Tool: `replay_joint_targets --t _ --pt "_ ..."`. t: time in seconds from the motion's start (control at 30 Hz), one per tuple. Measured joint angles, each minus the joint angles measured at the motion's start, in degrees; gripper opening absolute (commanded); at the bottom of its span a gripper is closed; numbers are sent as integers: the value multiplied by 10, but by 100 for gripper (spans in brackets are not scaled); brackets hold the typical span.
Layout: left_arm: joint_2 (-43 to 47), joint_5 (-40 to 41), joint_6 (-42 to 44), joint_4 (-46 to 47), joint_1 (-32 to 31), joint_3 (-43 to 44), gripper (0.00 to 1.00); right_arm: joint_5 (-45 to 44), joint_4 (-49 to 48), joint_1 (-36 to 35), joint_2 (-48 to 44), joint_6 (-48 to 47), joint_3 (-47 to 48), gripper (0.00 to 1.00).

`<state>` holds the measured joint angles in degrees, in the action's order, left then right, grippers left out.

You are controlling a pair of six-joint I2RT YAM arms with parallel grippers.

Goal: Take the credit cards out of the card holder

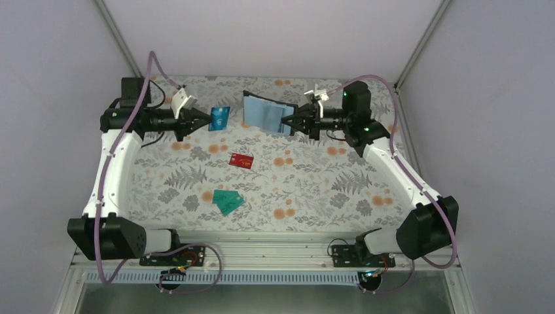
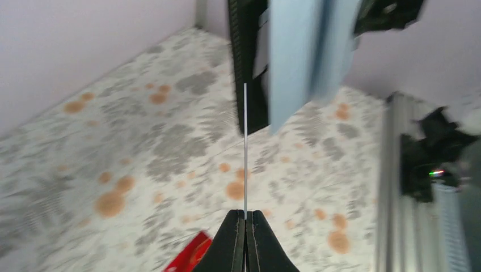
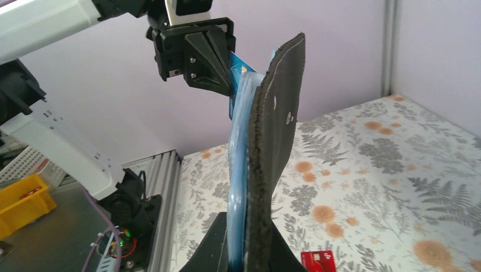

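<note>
My left gripper has the blue credit card (image 1: 220, 118) clear of the card holder and should continue down to the open cloth (image 1: 199, 165) beside the red card, releasing there.
My left gripper (image 1: 201, 122) is shut on the blue credit card (image 1: 219, 118) and holds it in the air just left of the card holder (image 1: 265, 113). In the left wrist view the card (image 2: 245, 147) shows edge-on between the shut fingers (image 2: 232, 238), apart from the holder (image 2: 295, 56). My right gripper (image 1: 288, 122) is shut on the black holder (image 3: 272, 141), held upright with its blue inner face (image 3: 238, 170) toward the left gripper (image 3: 221, 68). The red card (image 1: 241, 160) and two teal-green cards (image 1: 228, 201) lie on the table.
The floral tablecloth (image 1: 327, 183) covers the table, with walls at the back and sides. An aluminium rail (image 1: 262, 242) with both arm bases runs along the near edge. The red card also shows in the left wrist view (image 2: 190, 258) and the right wrist view (image 3: 322, 262).
</note>
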<state>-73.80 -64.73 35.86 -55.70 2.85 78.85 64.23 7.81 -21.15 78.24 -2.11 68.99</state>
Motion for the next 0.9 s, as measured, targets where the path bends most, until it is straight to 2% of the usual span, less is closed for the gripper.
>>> replay_joint_targets --t 0.2,0.43,0.77,0.9 --pt "-48 193 113 -68 0 60 2 -9 -3 23 0 16 0 4" --pt "-126 415 223 -132 -16 42 2 -21 -2 35 0 17 0 4" --pt "-289 624 306 -153 -103 15 3 -31 11 42 6 16 0 4" --pt "-340 662 336 -174 -131 34 2 -33 12 44 6 16 0 4"
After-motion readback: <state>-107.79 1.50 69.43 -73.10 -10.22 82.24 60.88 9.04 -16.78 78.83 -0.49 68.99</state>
